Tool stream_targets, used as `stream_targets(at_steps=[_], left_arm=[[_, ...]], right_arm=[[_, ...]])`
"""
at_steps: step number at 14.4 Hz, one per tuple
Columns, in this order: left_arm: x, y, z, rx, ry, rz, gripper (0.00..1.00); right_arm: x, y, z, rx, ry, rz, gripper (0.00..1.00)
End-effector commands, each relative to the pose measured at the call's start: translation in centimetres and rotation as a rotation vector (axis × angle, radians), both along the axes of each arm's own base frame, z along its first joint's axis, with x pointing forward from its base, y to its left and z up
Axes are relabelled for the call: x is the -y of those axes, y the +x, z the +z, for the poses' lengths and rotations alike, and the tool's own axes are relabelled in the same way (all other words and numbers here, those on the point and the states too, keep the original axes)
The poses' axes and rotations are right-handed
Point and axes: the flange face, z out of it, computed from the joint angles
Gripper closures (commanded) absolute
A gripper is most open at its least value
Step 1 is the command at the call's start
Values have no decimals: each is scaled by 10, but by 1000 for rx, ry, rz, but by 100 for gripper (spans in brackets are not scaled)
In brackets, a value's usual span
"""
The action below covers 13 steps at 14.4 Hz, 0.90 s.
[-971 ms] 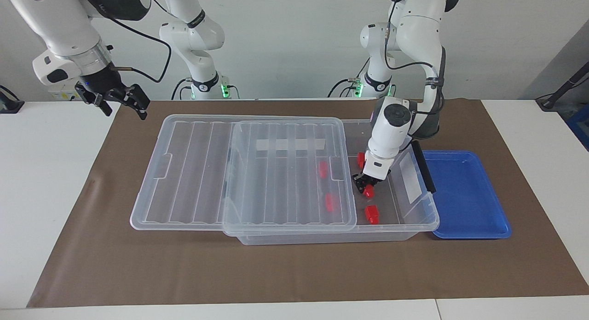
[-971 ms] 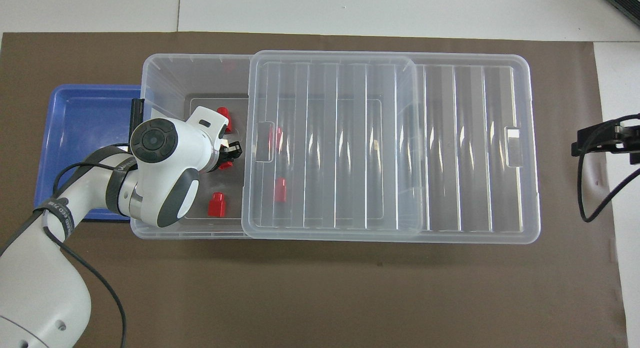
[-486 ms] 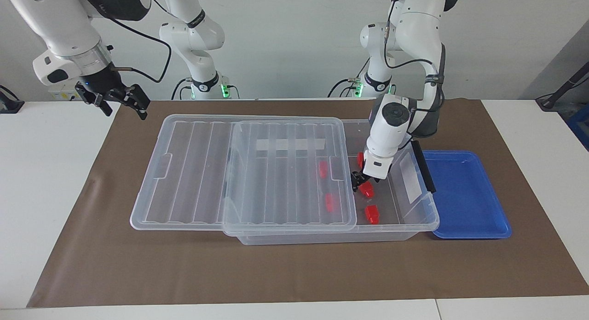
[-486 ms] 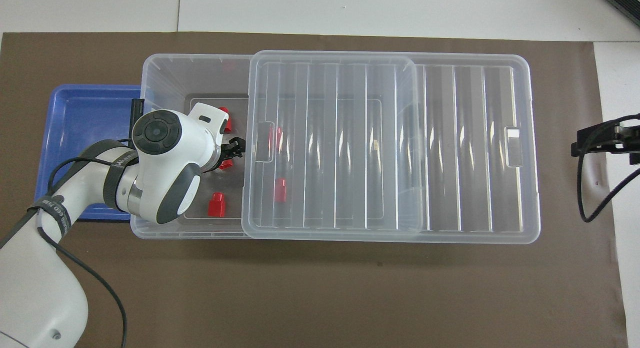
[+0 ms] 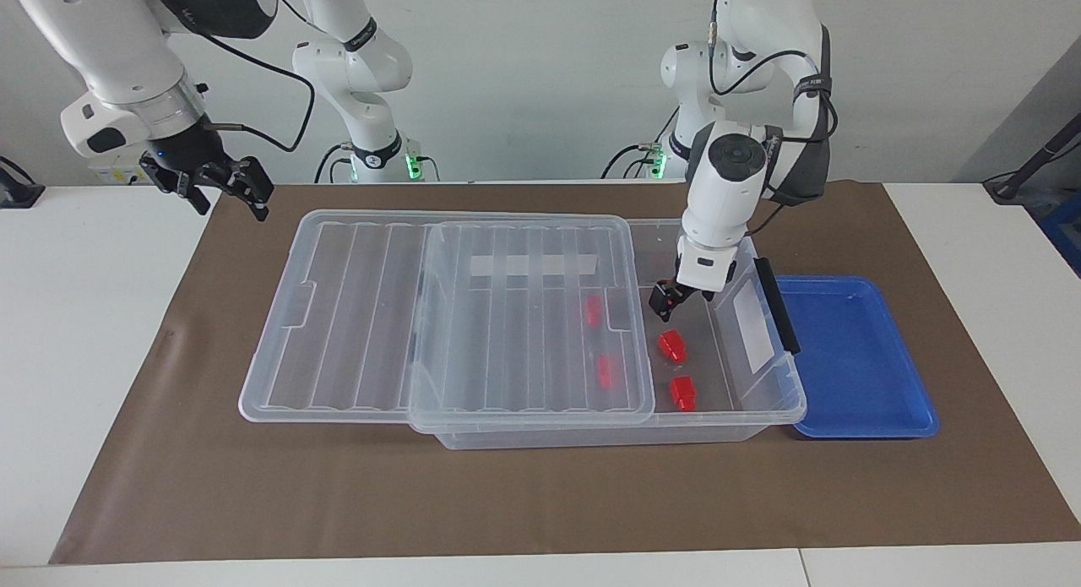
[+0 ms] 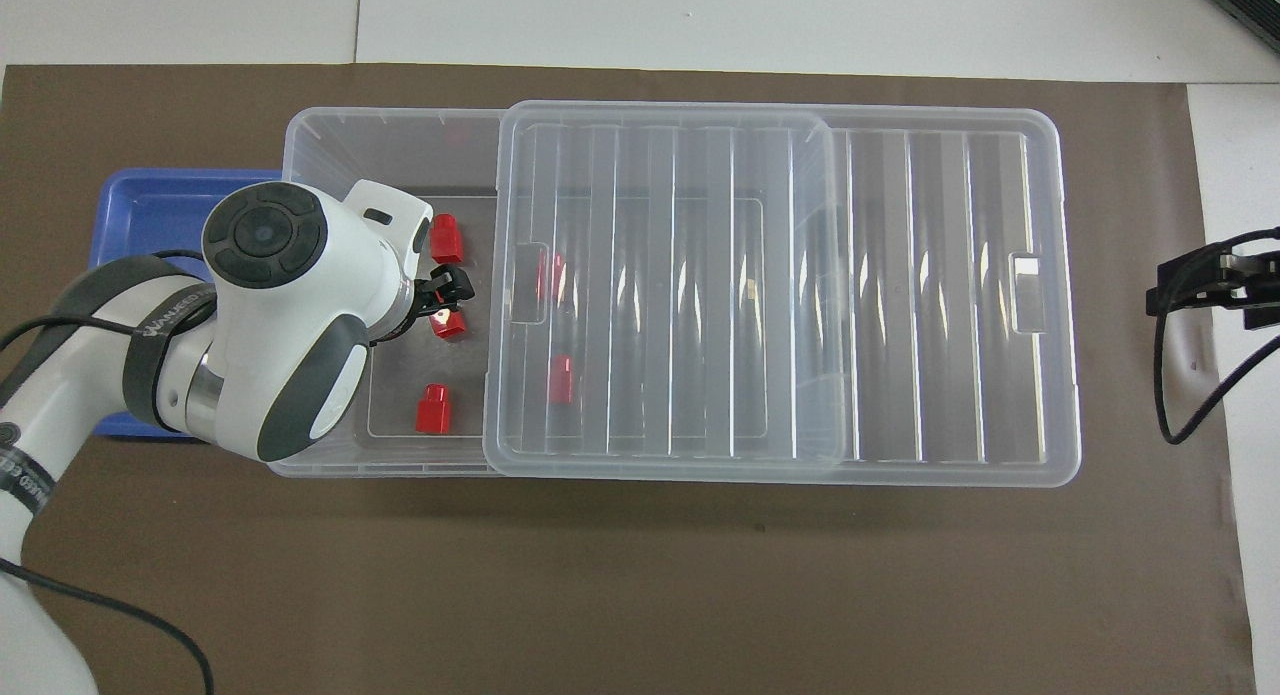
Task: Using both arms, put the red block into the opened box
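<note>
My gripper will make the lid slide straight and cover the uncovered end when it pushes the lid, because the lid's long edges (image 6: 780, 471) line up with the box's sides.
The clear box (image 5: 764, 418) (image 6: 300, 145) lies on the mat. Its ribbed lid (image 5: 355, 317) (image 6: 900, 295) is slid toward the right arm's end, so the end by the blue tray is uncovered. A red block (image 5: 671, 346) (image 6: 447, 323) lies loose on the box floor in that uncovered end. My left gripper (image 5: 665, 304) (image 6: 452, 287) hangs open just above it, holding nothing. Two like blocks (image 6: 445, 237) (image 6: 433, 408) lie beside it, and two more (image 5: 594, 311) (image 5: 605, 372) show through the lid. My right gripper (image 5: 234, 200) (image 6: 1160, 293) waits open in the air over the mat's edge at the right arm's end.
A shallow blue tray (image 5: 853, 359) (image 6: 150, 225) with nothing in it sits against the box's uncovered end, where a black handle (image 5: 777, 304) runs along the rim. A brown mat (image 5: 540, 502) lies under it all, with white table around it.
My left gripper has let go of the red block, which now rests on the box floor. It has then risen and drawn back a little. The right arm has hardly moved.
</note>
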Motion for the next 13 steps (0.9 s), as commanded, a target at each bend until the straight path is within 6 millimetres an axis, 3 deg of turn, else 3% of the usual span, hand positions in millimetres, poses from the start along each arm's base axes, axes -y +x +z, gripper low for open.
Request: stream_targets(at_steps=[1, 2, 3, 5, 8, 11, 13], left_arm=[[-5, 0, 57, -15, 38, 26, 0], [-12, 3, 77, -23, 44, 26, 0], [-26, 7, 91, -34, 51, -4, 0], [-73, 8, 116, -40, 57, -94, 0], [-137, 1, 141, -67, 33, -210, 0], [-170, -3, 147, -95, 35, -327, 0], [-181, -2, 148, -95, 34, -350, 0]], right_arm=[[0, -7, -1, 6, 16, -6, 81], [2, -6, -3, 14, 15, -8, 100], [8, -7, -6, 12, 15, -15, 100], [11, -5, -13, 26, 15, 9, 100], [45, 0, -43, 71, 8, 118, 100], [60, 18, -73, 120, -3, 190, 100], [62, 34, -97, 141, -7, 214, 100]])
